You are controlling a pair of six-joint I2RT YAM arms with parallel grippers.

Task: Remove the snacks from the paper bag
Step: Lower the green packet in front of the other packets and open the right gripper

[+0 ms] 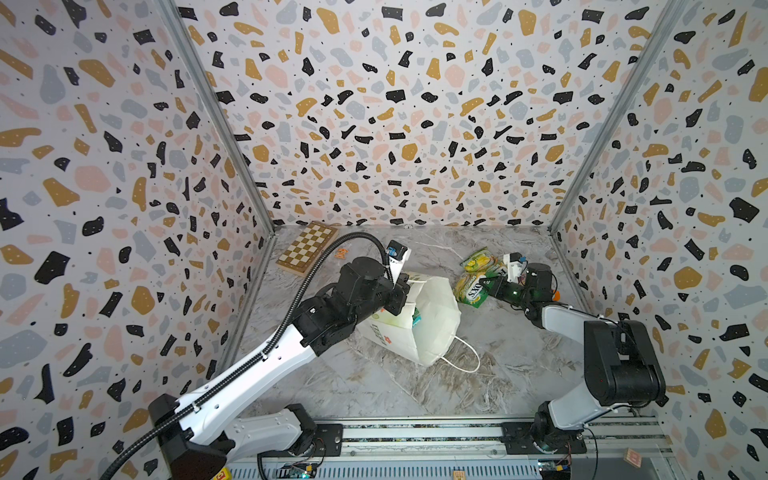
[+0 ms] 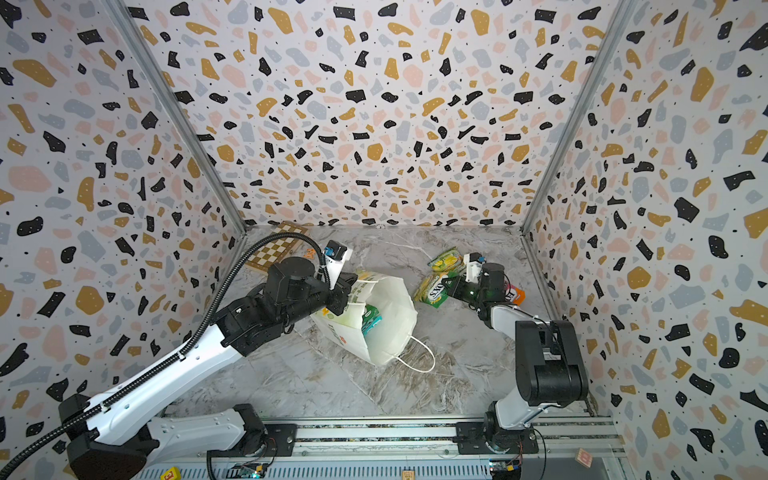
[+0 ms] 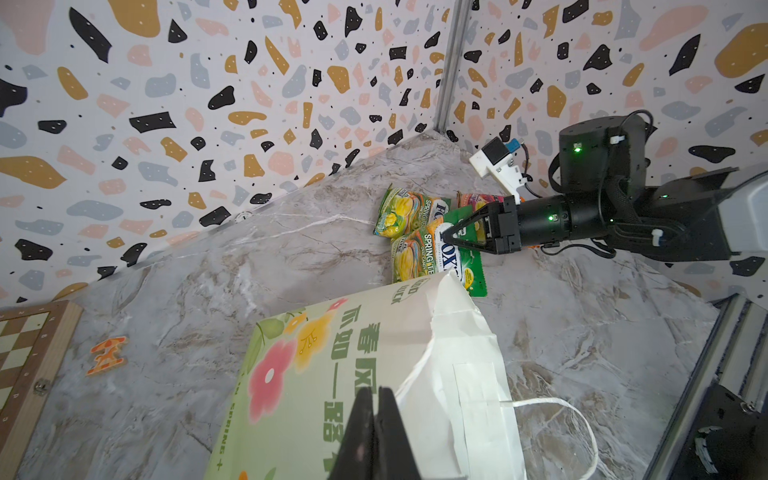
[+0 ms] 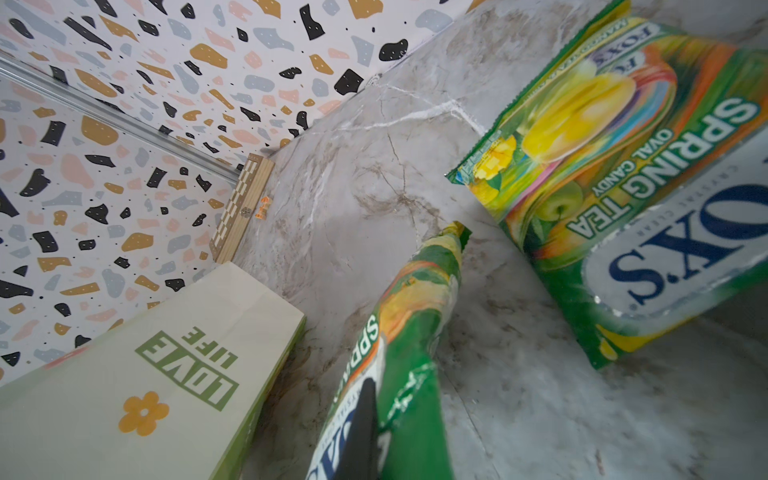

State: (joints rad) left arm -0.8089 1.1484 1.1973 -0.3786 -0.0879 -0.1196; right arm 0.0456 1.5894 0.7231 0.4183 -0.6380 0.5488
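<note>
The green-yellow snack in my right gripper (image 1: 470, 288) hangs clear of the paper bag over open marble (image 1: 475, 313), so I should keep bringing it down until it rests there.
The white paper bag (image 1: 436, 328) (image 2: 390, 324) lies tilted in mid-table, mouth open toward the front. My left gripper (image 1: 404, 291) (image 2: 348, 286) (image 3: 376, 392) is shut on the bag's rim beside the flowered side (image 3: 291, 374). A teal snack (image 1: 415, 318) (image 2: 370, 320) shows inside the mouth. At the back right my right gripper (image 1: 484, 284) (image 2: 445, 283) (image 3: 444, 239) (image 4: 368, 388) is shut on a green-yellow FOX'S snack (image 1: 471, 293) (image 4: 415, 311), low over the table. Another green-yellow snack (image 1: 478, 259) (image 4: 602, 145) lies just behind it. A pink-orange snack (image 2: 514, 295) (image 3: 473, 199) sits behind the right wrist.
A wooden chessboard (image 1: 307, 249) lies in the back left corner with a small orange scrap (image 1: 340, 252) beside it. The bag's cord handle (image 1: 461, 361) trails on the marble toward the front. Patterned walls close three sides; the arms' rail (image 1: 415, 436) runs along the front.
</note>
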